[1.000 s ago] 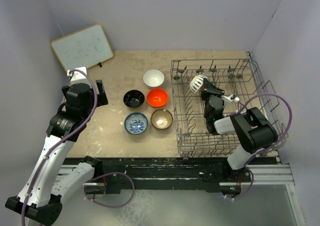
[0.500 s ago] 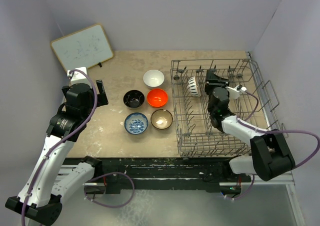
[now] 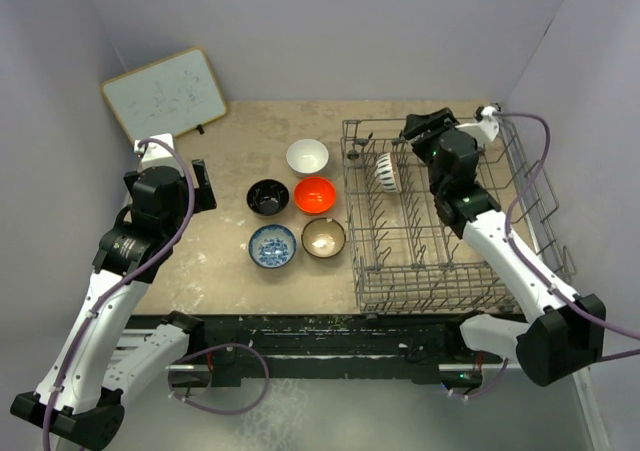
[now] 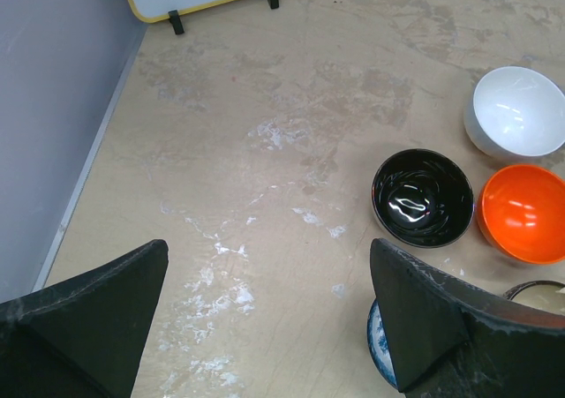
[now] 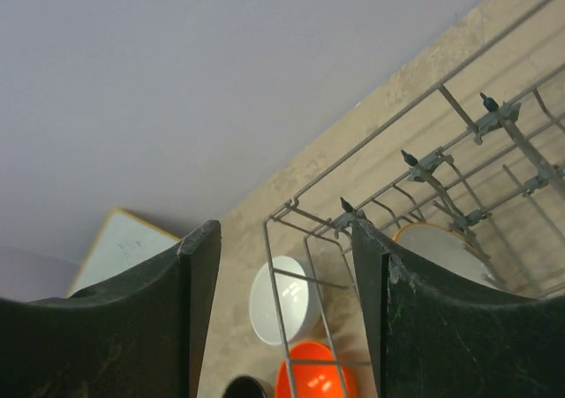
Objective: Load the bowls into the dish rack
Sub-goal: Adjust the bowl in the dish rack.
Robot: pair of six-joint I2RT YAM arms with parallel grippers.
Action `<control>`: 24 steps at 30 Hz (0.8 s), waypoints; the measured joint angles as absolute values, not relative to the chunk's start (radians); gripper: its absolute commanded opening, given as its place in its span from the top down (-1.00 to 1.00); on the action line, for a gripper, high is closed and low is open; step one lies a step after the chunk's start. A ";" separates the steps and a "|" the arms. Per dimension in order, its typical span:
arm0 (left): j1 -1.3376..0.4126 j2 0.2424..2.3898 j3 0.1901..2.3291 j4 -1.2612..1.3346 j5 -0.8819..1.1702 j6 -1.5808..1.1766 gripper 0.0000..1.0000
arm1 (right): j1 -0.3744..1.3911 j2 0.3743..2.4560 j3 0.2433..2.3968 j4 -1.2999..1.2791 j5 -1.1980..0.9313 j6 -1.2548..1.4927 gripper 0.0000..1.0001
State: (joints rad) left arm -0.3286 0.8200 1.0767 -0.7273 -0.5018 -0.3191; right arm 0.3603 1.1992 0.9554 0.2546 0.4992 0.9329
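My right gripper is moving open toward the white leaf-patterned bowl's upper rim (image 3: 386,158), free between the dish rack's wires, and should continue until my fingers straddle that rim.
Five bowls sit on the table left of the dish rack (image 3: 430,293): white (image 3: 307,156), black (image 3: 268,197), orange-red (image 3: 315,194), blue-and-white (image 3: 272,244) and brown with cream inside (image 3: 324,237). The white leaf-patterned bowl (image 3: 387,170) stands on edge between tines at the rack's far left. My right gripper (image 3: 414,127) is open and empty, raised over the rack's far edge. Its wrist view shows the rack's wires (image 5: 274,274), the white leaf-patterned bowl (image 5: 441,248) and the plain white bowl (image 5: 282,299). My left gripper (image 3: 205,184) is open and empty, above the table left of the black bowl (image 4: 422,197).
A white board with a yellow frame (image 3: 165,94) leans against the back wall at the far left. Grey walls close in the table on the left, back and right. The rack fills the right half of the table.
My right gripper has risen off the white leaf-patterned bowl and moved toward the rack's far edge. The bowl stays on edge in the rack. The left arm has not moved.
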 measured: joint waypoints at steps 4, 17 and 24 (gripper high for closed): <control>-0.329 0.820 1.077 -0.727 -0.502 -0.319 -0.98 | 0.337 1.192 1.047 0.118 0.376 0.792 -0.29; -0.329 0.807 1.079 -0.735 -0.536 -0.321 -0.98 | 0.179 1.476 1.288 -0.260 -0.180 0.469 -0.31; -0.329 0.796 1.079 -0.736 -0.558 -0.322 -0.98 | 0.179 1.592 1.330 -0.302 -0.254 0.381 -0.23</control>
